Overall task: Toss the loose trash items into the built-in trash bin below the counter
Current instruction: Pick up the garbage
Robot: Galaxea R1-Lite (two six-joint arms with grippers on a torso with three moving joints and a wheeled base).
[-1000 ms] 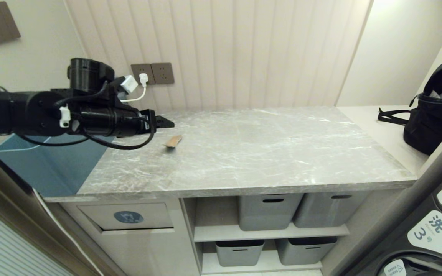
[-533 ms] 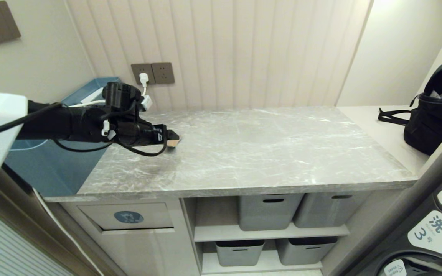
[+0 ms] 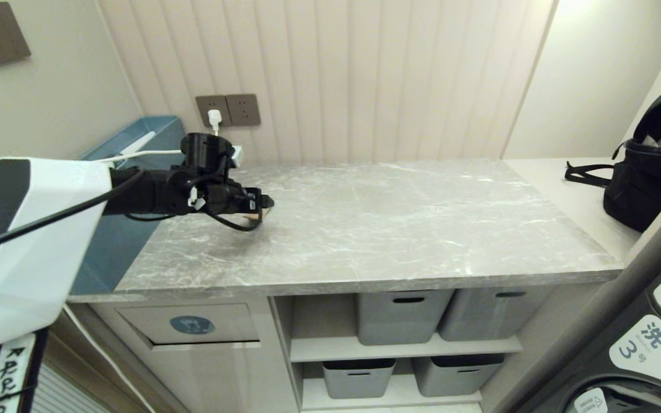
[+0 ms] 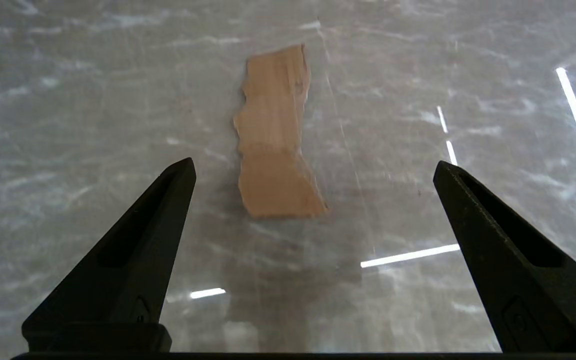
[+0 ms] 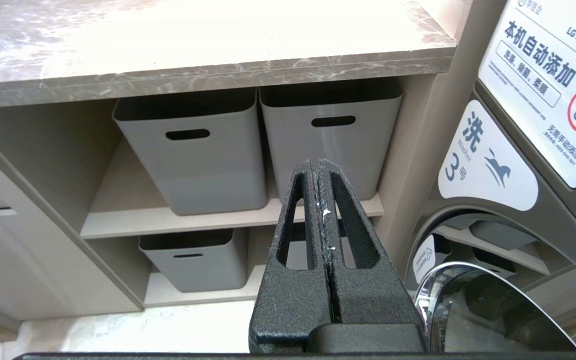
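Observation:
The robot's left gripper should go on moving down until its fingers are on either side of the cardboard scrap's near end (image 4: 280, 191) and then close, because the open fingers line up across the scrap's narrow width (image 4: 272, 129).
One of the loose trash items, a torn cardboard scrap (image 4: 273, 140) with its brown face up, lies creased on the grey veined counter (image 3: 376, 229), one end raised. In the head view the scrap (image 3: 255, 216) peeks out from under my left gripper (image 3: 263, 207), which hovers low over it near the counter's back left. In the left wrist view that gripper (image 4: 313, 167) is open wide with nothing between its fingers, and the scrap sits just ahead of the gap. The built-in trash bin flap (image 3: 190, 324) with its blue sticker is shut below the counter. My right gripper (image 5: 318, 165) is shut and empty, parked low before the shelves.
A long teal-blue box (image 3: 129, 143) stands at the counter's left end behind my arm. A white plug (image 3: 214, 117) sits in the wall outlet. Grey tubs (image 3: 405, 315) fill the shelves. A black backpack (image 3: 657, 166) and a washing machine (image 3: 652, 344) are to the right.
My left arm has reached forward and come down, bringing the gripper from beside the scrap to just over it. The right arm has stayed still.

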